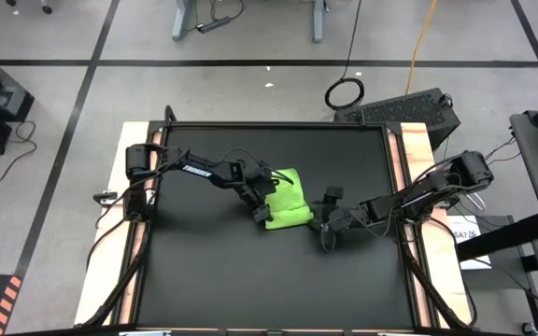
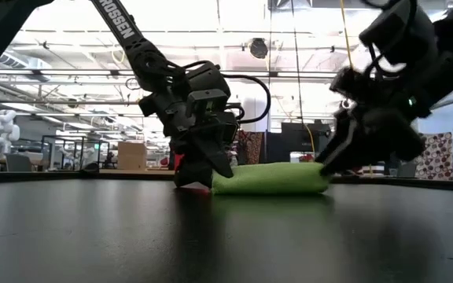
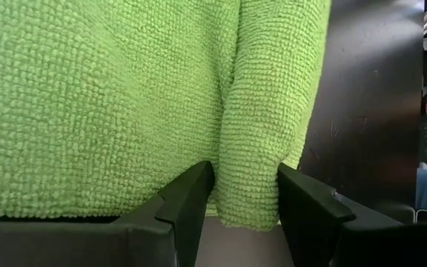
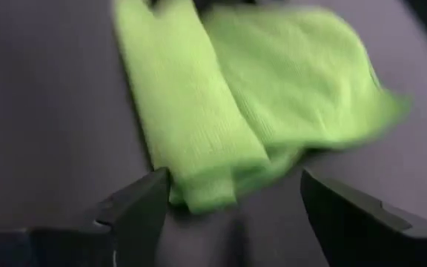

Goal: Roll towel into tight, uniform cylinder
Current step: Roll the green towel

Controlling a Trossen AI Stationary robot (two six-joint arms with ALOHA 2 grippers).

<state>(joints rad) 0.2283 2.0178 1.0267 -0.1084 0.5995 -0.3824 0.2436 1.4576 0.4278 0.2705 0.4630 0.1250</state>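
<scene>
The towel's flat part is loose next to the towel's rolled band, so it will hang down and swing when I pick up the rolled band.
The lime-green towel lies on the black tabletop near its middle. Its near edge is rolled into a thick band, and the rest lies flat beside the band. My left gripper is at the towel's left end and is shut on the roll, which also shows in the low view. My right gripper is open wide at the towel's right end. The roll's end lies between its fingers, close to one of them. My left gripper pinches the left end of the rolled band between its two fingers, across the roll. It comes slanting down from the table's left. The towel lies on the table. I cannot tell whether my right gripper's finger touches the roll's end.
The black tabletop has wooden strips along its left and right edges. Both arms reach in low over the table's middle. Cables and equipment stand on the floor beyond the far edge.
</scene>
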